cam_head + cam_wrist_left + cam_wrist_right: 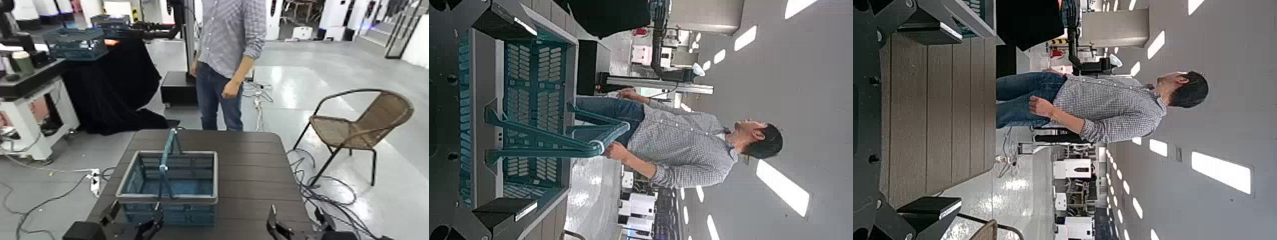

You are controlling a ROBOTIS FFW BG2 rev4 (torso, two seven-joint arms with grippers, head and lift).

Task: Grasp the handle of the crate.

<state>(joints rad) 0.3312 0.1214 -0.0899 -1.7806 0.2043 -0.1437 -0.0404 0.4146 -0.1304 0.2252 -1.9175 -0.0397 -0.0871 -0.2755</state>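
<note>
The handle's legs (166, 182) reach down to the crate's grey rim, so I expect the whole crate (170, 214) to come along and turn with the handle when the robot pulls it.
The teal-blue lattice crate (169, 182) with a grey rim stands on the dark slatted table (249, 172), near its front left. Its handle (167, 152), a teal plastic hoop, stands about upright over the crate, its bar running from the near side to the far side. My left gripper (134, 225) is open and empty, low at the table's front edge, just in front of the crate. The left wrist view shows the crate (529, 80) and handle (554, 148) between the spread fingers (514, 20). My right gripper (293, 230) is open and empty at the front right, over bare table (933, 110).
A person (226, 57) stands close behind the table's far edge. A wicker chair (357, 127) is on the right. A darker teal mesh crate (76, 43) sits on a black-draped table at the back left. Cables lie on the floor (319, 185).
</note>
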